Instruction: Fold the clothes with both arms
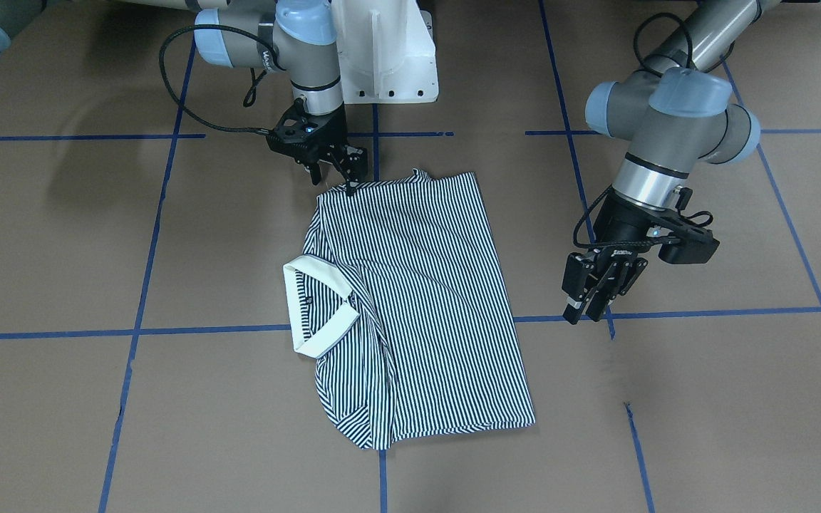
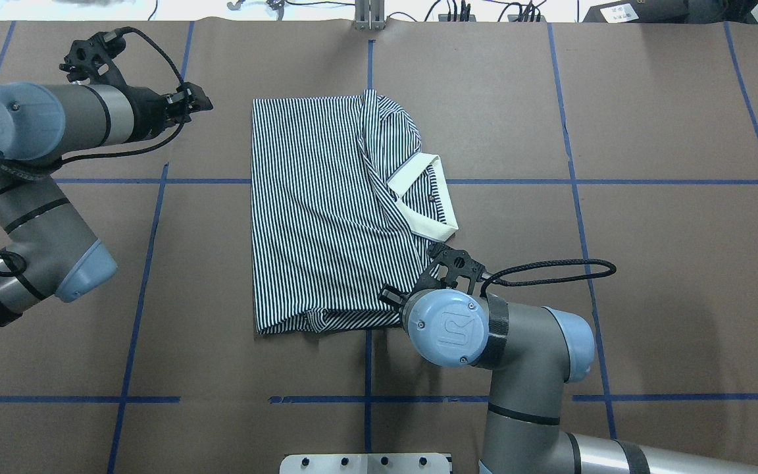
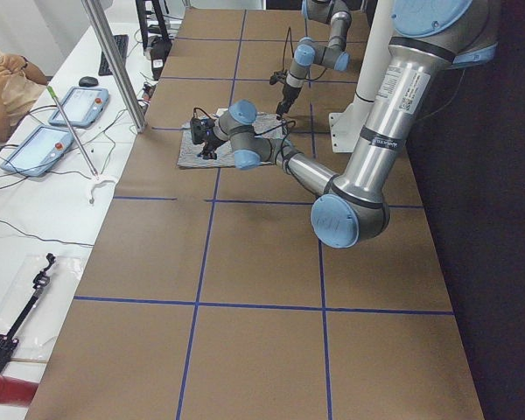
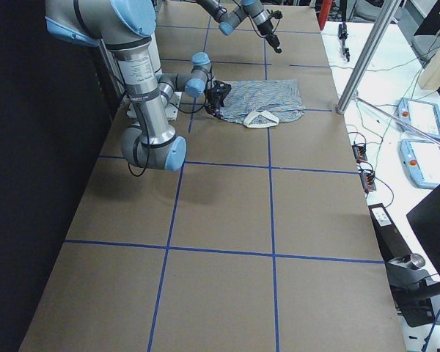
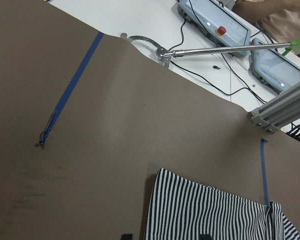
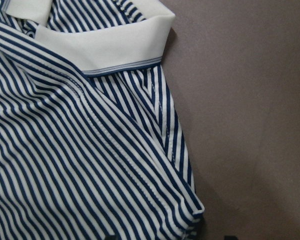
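Observation:
I expect a loose flap to end up showing on top when I fold the shirt point(image 1: 437, 308), because a crumpled tip point(image 1: 420, 174) sticks out past the striped polo shirt's near edge.
The striped polo shirt point(image 1: 425, 285) lies flat on the brown table, folded into a long rectangle, with its cream collar point(image 1: 314, 285) turned out to one side. My right gripper point(image 1: 336, 182) stands at the shirt's corner nearest the robot base, one fingertip touching the fabric, and its jaws look open. The right wrist view shows that corner point(image 6: 192, 220) and the collar point(image 6: 115, 50) up close. My left gripper point(image 1: 587, 313) hangs open and empty above bare table, well off the shirt's opposite long edge. In the overhead view the left gripper point(image 2: 202, 104) is beside the shirt point(image 2: 313, 210).
The white pedestal base point(image 1: 389, 57) stands just behind the shirt. Blue tape lines point(image 1: 168, 331) cross the brown table cover. Beyond the far edge are an aluminium post point(image 3: 114, 61), control tablets point(image 3: 57, 131), cables and a seated person point(image 3: 4, 83).

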